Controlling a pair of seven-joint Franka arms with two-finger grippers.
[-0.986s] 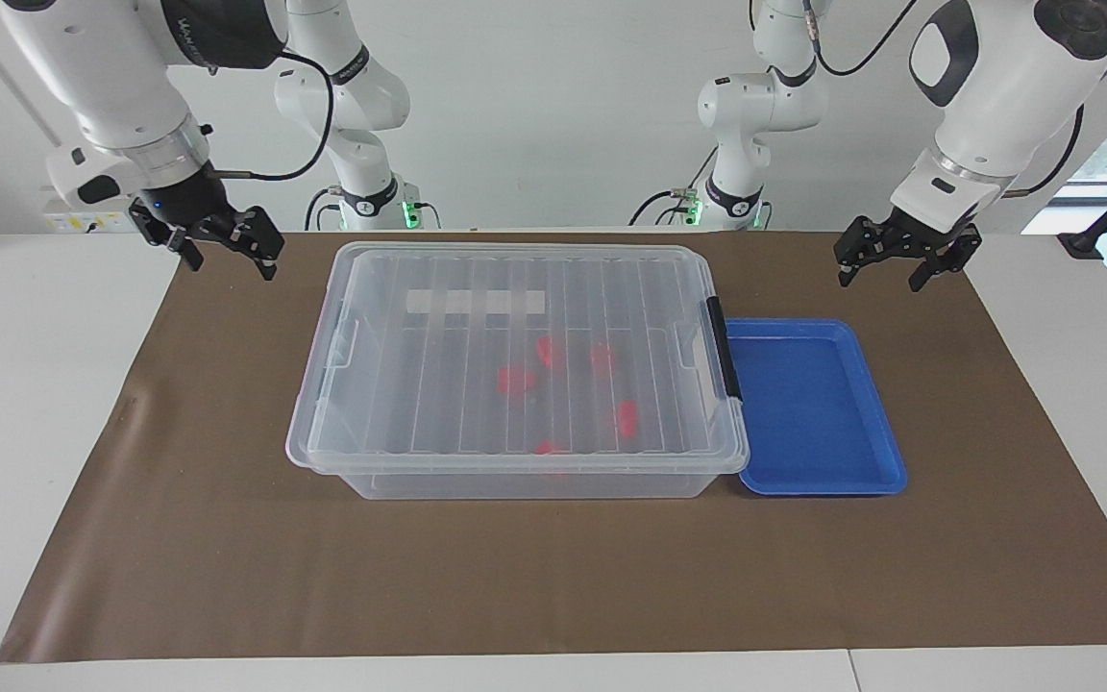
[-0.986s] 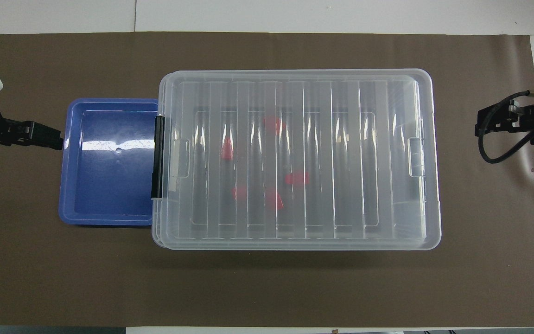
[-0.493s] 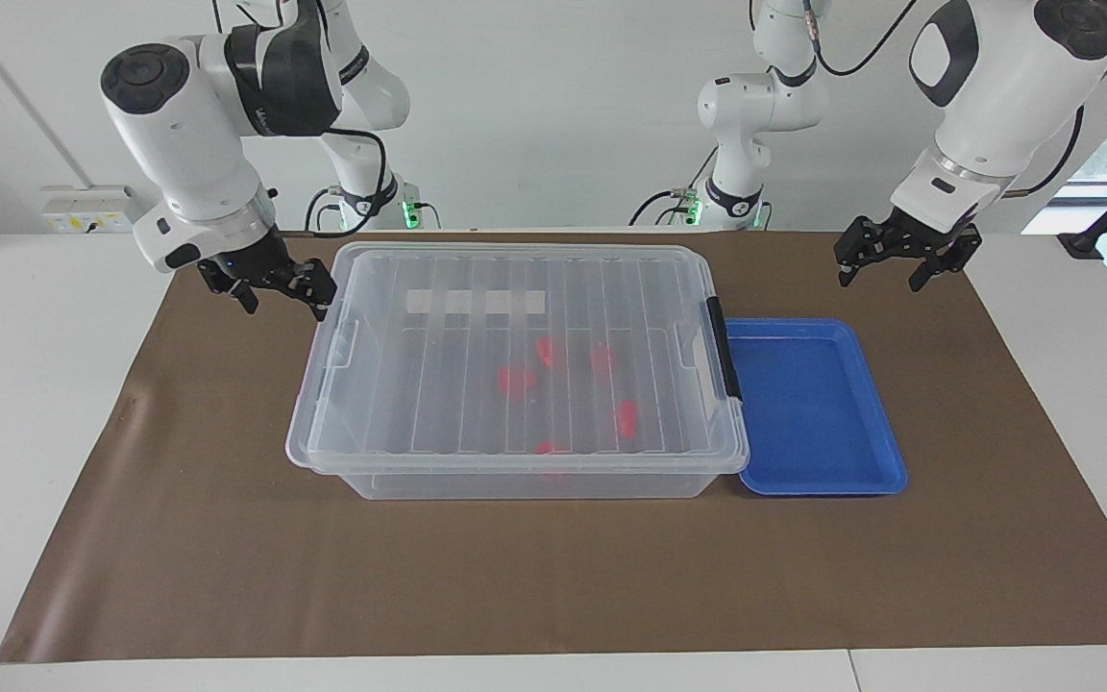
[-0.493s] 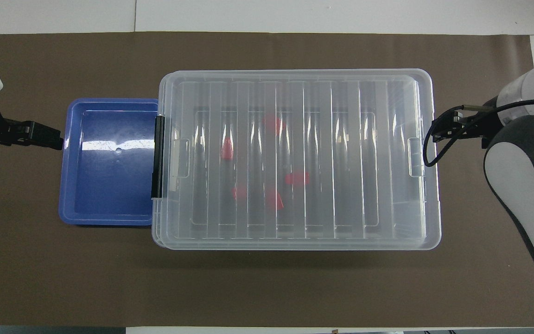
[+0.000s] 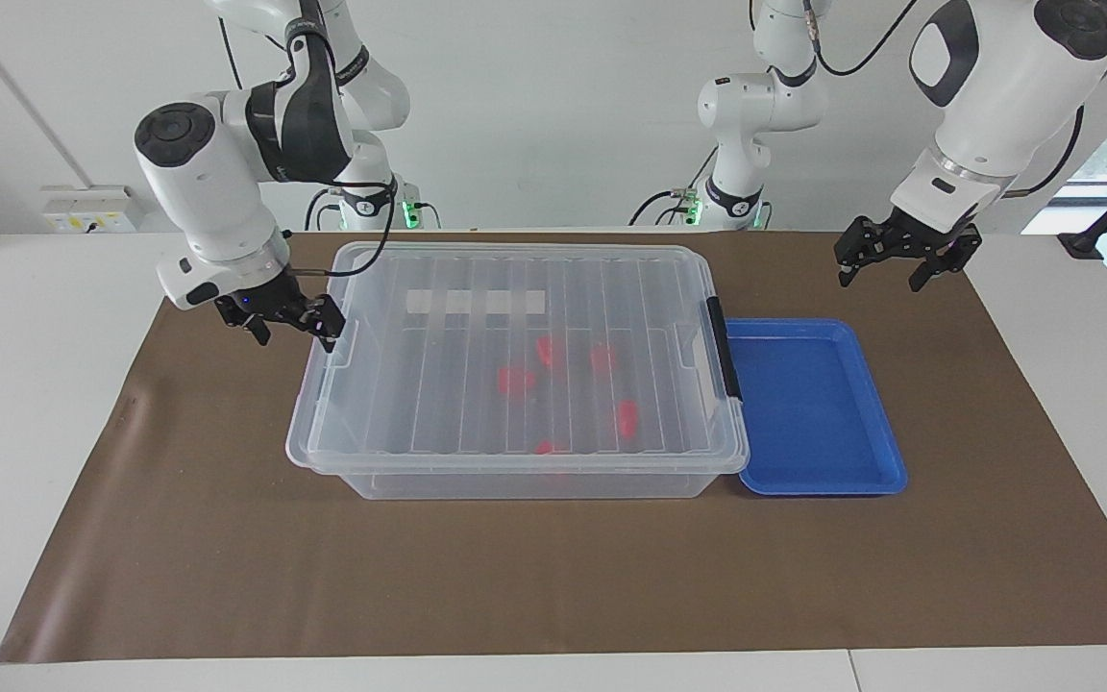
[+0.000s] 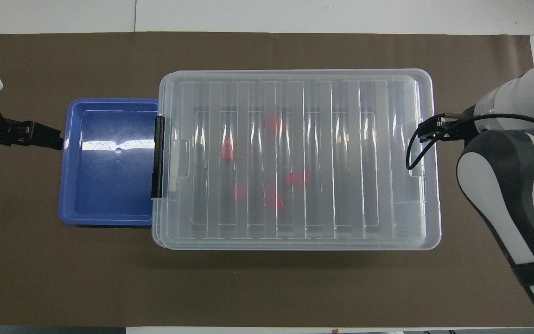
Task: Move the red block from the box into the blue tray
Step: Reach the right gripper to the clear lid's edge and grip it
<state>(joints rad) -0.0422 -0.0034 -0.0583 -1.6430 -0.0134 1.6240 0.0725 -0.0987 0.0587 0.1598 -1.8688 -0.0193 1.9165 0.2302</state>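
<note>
I see that the lid's end rim (image 6: pixel 433 208) is plain and free of hinges, so I expect the lid to slide back flat and uncover some red blocks when I pull.
The box (image 5: pixel 477 298) is a large clear bin with its ribbed lid on and a black latch (image 5: pixel 722 346) at the end beside the blue tray (image 5: pixel 808 404). Several red blocks (image 5: pixel 515 380) lie inside it, blurred through the lid; they also show in the overhead view (image 6: pixel 297 178). The tray is empty and touches the box (image 6: pixel 364 162) at the left arm's end. My right gripper (image 5: pixel 296 332) is open and empty, low at the box's unlatched end, close to the lid's rim. My left gripper (image 5: pixel 885 264) is open and empty, waiting in the air over the paper by the tray (image 6: pixel 109 176).
Brown paper (image 5: pixel 227 538) covers the middle of the white table (image 5: pixel 35 384). In the overhead view the right gripper shows at the box's rim. The left gripper's tip (image 6: pixel 49 138) shows beside the tray's rim.
My right arm has swung down and in toward the box, from over the paper's corner to the box's unlatched end. The left arm, box, tray and blocks have not moved.
</note>
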